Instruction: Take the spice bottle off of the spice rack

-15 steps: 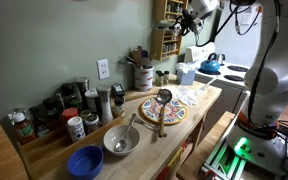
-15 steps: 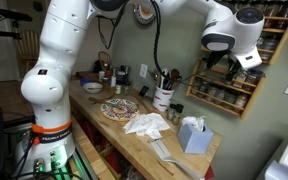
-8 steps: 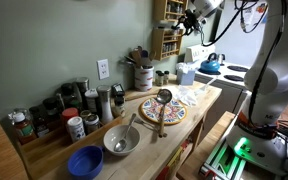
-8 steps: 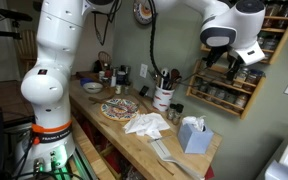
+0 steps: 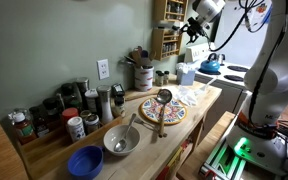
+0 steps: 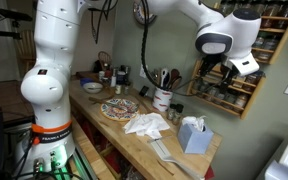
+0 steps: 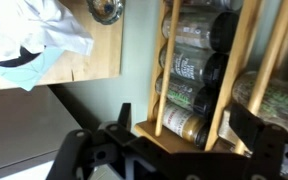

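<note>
Next, my gripper backs off and turns to face a spice bottle (image 7: 278, 102) head-on, because it slants along the spice rack with its fingers across a wooden bar (image 7: 234, 78).
The light-brown wooden spice rack (image 5: 167, 30) hangs on the wall above the counter, and it also shows in an exterior view (image 6: 246, 92) and in the wrist view (image 7: 230, 70). Its shelves hold rows of small jars. My gripper (image 5: 190, 27) (image 6: 230, 74) is right in front of the rack. In the wrist view the gripper (image 7: 184, 120) is open. One finger is on each side of a lower-shelf spice bottle (image 7: 181, 126) with a tan filling, without touching it.
Under the rack, the wooden counter (image 5: 210, 97) holds a utensil crock (image 5: 142, 75), a patterned plate (image 5: 162, 111), a white bowl (image 5: 121, 140), a blue bowl (image 5: 85, 161), a cluster of dark bottles (image 5: 64, 108), a white cloth (image 6: 147, 124) and a tissue box (image 6: 192, 134). A blue kettle (image 5: 210, 64) stands on the stove.
The wrist has turned and shifted slightly in front of the rack, with the gripper a little lower. The jaws stay open. No jar has moved.
</note>
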Action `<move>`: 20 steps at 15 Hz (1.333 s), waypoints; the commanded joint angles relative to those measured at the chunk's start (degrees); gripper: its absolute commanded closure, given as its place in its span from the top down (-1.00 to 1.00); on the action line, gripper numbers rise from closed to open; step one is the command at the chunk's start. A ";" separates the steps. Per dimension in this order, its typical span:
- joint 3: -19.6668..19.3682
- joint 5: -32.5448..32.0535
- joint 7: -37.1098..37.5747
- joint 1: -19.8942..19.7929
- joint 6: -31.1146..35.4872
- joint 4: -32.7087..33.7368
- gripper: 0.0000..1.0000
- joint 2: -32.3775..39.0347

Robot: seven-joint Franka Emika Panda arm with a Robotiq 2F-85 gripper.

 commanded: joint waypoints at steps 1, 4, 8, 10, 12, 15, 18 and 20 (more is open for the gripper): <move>-0.26 -3.22 0.70 -0.01 -1.39 -2.88 1.00 -1.39; -0.24 -3.89 -0.05 -0.22 -1.40 -2.95 1.00 -1.82; -0.24 -5.33 -8.69 -1.22 -7.20 -0.99 1.00 -4.69; -0.82 -8.08 -12.83 -1.40 -12.07 0.63 1.00 -6.26; -1.27 -10.86 -16.63 -1.43 -16.05 2.57 1.00 -7.48; -1.37 -15.66 -21.55 -0.84 -19.10 5.41 1.00 -8.55; -0.45 -21.42 -24.84 0.44 -17.11 7.02 1.00 -8.68; 0.37 -24.98 -26.80 1.38 -15.31 8.06 1.00 -8.01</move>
